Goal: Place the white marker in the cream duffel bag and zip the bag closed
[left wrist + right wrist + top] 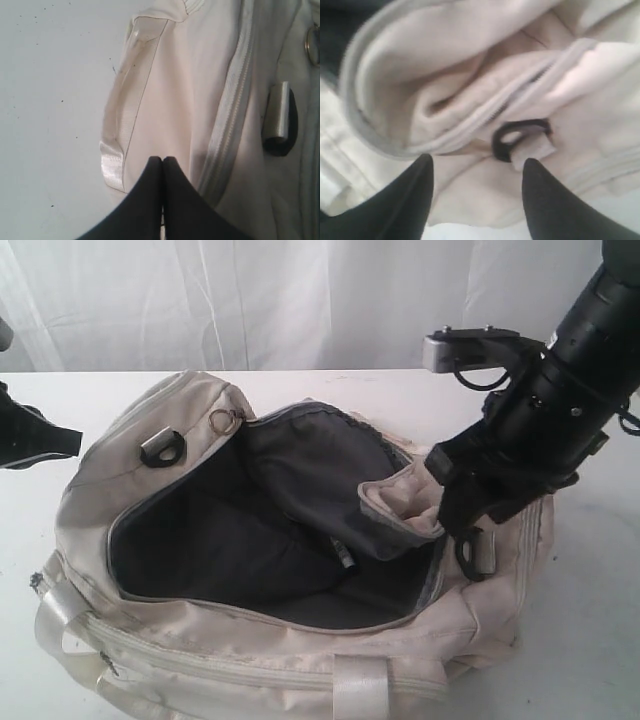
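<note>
I expect the duffel bag's flap (404,502) to fold over the duffel bag's opening, cream side up, when I pull it. The flap lies limp with its dark grey lining (318,458) showing.
The cream duffel bag (200,650) lies on the table with its top zipper wide open, showing a dark grey lining. A small slim pale-and-dark thing (344,556) lies deep inside; I cannot tell whether it is the white marker. My right gripper (462,525) hangs open over the bag's right end, where a flap (400,502) is folded up. In the right wrist view this gripper (477,167) has only cream fabric between its fingers, close to a black buckle (520,137). My left gripper (162,161) is shut and empty over the bag's left end (190,90); in the exterior view it (72,443) is beside the bag.
A metal ring zipper pull (221,420) and a black buckle (162,448) sit on the bag's far left top. Webbing handles (358,685) hang at the front. A white curtain (300,300) backs the white table (590,640).
</note>
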